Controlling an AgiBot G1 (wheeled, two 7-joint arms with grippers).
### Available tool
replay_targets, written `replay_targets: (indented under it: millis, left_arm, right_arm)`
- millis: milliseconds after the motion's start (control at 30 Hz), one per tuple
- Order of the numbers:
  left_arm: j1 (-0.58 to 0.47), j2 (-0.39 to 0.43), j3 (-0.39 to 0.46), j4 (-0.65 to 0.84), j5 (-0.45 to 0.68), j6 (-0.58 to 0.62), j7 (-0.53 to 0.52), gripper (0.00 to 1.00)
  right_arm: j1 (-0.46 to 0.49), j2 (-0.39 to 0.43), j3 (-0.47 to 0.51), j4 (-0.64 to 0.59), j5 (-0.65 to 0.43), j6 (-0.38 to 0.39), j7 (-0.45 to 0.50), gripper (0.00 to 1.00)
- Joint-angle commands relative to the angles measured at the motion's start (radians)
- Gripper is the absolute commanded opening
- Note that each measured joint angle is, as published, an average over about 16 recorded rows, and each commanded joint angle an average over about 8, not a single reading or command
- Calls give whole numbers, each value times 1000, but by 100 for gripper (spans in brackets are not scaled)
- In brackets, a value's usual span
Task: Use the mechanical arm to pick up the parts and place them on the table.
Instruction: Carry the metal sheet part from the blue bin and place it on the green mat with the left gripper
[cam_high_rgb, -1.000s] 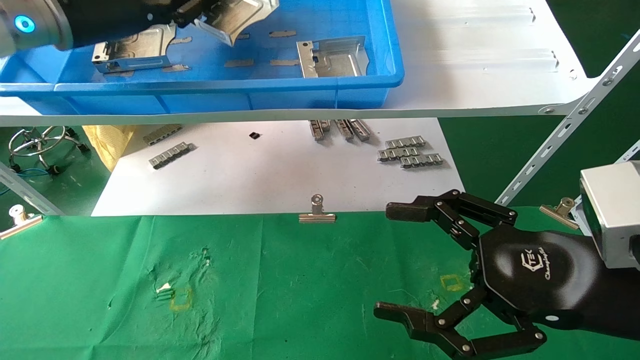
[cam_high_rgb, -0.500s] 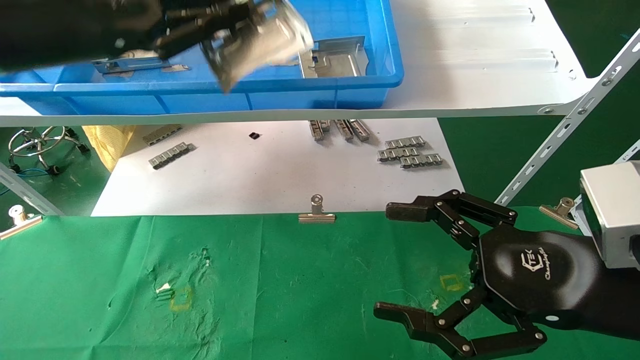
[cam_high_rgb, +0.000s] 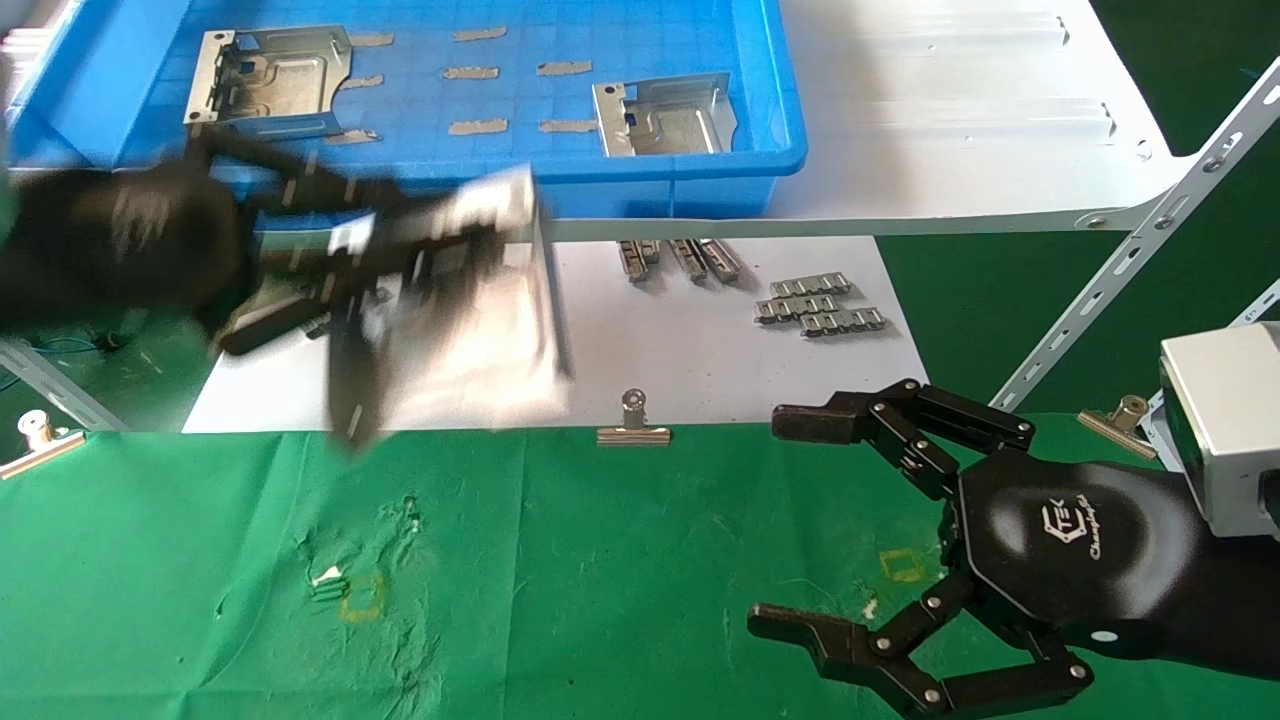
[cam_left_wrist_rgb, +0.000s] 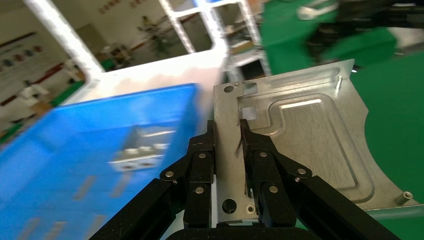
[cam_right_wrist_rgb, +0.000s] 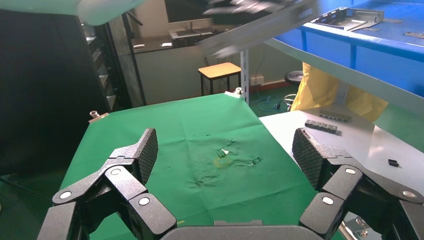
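Note:
The plate hangs by its perforated edge (cam_left_wrist_rgb: 229, 172), clear of the blue tray, so the robot's left gripper should next lower the plate until it lies on the open green cloth (cam_high_rgb: 369, 588).
My left gripper (cam_high_rgb: 420, 255) is shut on one of the parts (cam_high_rgb: 500, 320), a ribbed silver-grey plate held in the air over the white board (cam_high_rgb: 680, 370), just beyond the far edge of the green table (cam_high_rgb: 600, 560). In the left wrist view the two black fingers (cam_left_wrist_rgb: 202, 160) pinch the plate's (cam_left_wrist_rgb: 310, 135) perforated edge. Two more parts (cam_high_rgb: 268, 82) (cam_high_rgb: 665, 118) lie in the blue tray (cam_high_rgb: 680, 165) on the shelf. My right gripper (cam_high_rgb: 785, 525) hovers open and empty over the table's right side, its pads (cam_right_wrist_rgb: 145, 150) wide apart above the cloth (cam_right_wrist_rgb: 175, 135).
Small grey ridged strips (cam_high_rgb: 820, 305) lie on the white board. A silver binder clip (cam_high_rgb: 634, 425) pins the cloth's far edge. The white shelf (cam_high_rgb: 950, 120) overhangs the board, with a slanted perforated strut (cam_high_rgb: 1130, 270) at the right. Yellow square outlines (cam_high_rgb: 362, 598) (cam_high_rgb: 905, 566) mark the cloth.
My left gripper has carried the plate out of the blue tray, down and toward me, to above the white board. The right arm has not moved.

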Motion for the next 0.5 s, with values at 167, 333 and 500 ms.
replay_targets:
  millis: [167, 333, 500]
  left_arm:
    - [101, -123, 98, -153, -79, -11, 99, 0]
    - [128, -138, 181, -109, 19, -24, 310, 0]
    - [113, -87, 242, 27, 123, -46, 454, 0]
  right_arm:
    - [0, 0, 0, 0, 0, 0, 0, 100]
    - [0, 0, 0, 0, 0, 0, 0, 100]
    - [0, 0, 0, 0, 0, 0, 0, 100]
